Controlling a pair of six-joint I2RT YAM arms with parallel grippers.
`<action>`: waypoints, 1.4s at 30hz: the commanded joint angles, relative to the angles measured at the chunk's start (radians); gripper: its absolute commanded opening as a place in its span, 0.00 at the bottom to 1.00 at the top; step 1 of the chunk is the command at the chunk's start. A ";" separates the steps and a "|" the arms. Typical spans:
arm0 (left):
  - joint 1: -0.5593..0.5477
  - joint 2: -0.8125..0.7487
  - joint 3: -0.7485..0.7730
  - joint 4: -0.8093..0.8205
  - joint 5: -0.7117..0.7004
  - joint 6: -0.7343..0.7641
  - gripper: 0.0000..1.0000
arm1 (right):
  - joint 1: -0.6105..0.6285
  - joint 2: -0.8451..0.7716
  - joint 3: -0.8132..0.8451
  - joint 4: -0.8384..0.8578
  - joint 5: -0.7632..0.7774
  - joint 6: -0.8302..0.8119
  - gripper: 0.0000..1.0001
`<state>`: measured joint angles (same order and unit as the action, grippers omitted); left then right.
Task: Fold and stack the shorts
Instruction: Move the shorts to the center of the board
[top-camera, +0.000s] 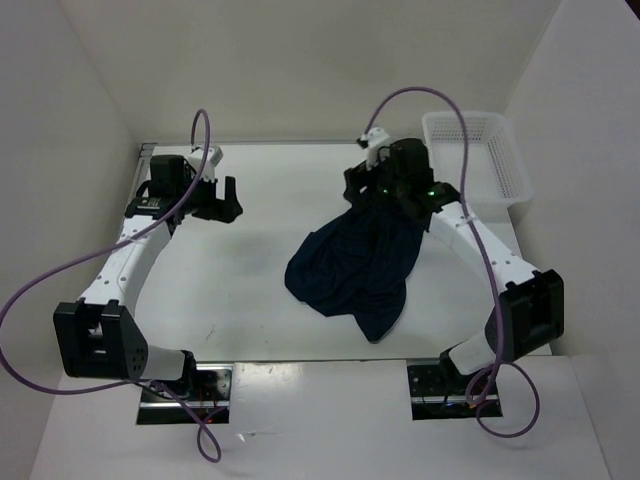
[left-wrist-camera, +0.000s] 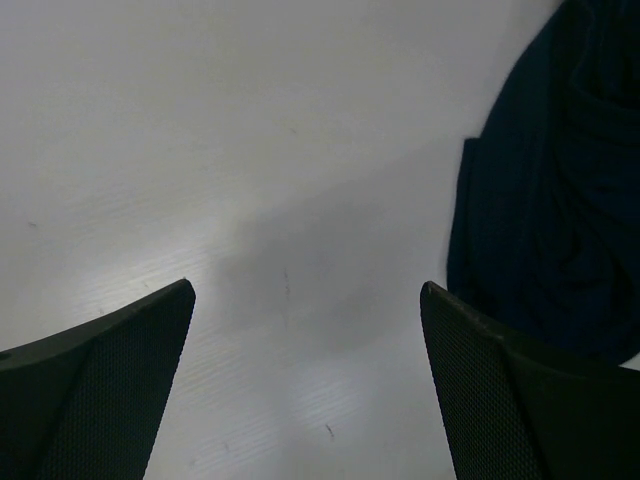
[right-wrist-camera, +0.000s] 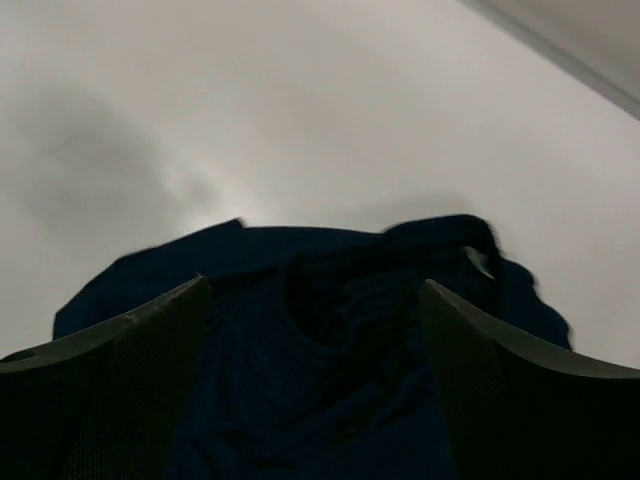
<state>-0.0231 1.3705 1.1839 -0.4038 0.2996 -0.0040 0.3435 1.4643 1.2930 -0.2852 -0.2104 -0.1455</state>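
Loose folds are gathered at the shorts' far edge, so I expect the shorts to spread out into a wide, hanging sheet when I lift them between both grippers.
The dark navy shorts lie crumpled in a heap on the white table, right of centre. My right gripper is open directly over the heap's far edge, and in the right wrist view the rumpled fabric fills the space between its fingers. My left gripper is open and empty over bare table at the far left. In the left wrist view the shorts show at the right edge, beyond the right finger.
A white mesh basket stands at the far right corner of the table. White walls close in the table at the back and both sides.
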 joint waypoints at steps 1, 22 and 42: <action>-0.023 -0.021 -0.072 -0.075 0.128 0.004 1.00 | 0.090 0.075 -0.053 -0.005 -0.069 -0.141 0.89; -0.115 0.019 -0.210 -0.055 0.092 0.004 1.00 | 0.158 0.331 -0.006 0.054 -0.029 -0.012 0.00; -0.448 0.421 0.040 0.158 -0.019 0.004 1.00 | -0.176 -0.136 -0.060 -0.117 -0.231 -0.045 0.00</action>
<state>-0.4618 1.7473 1.1381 -0.3252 0.2871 -0.0044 0.1585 1.3567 1.2942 -0.3912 -0.3828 -0.1787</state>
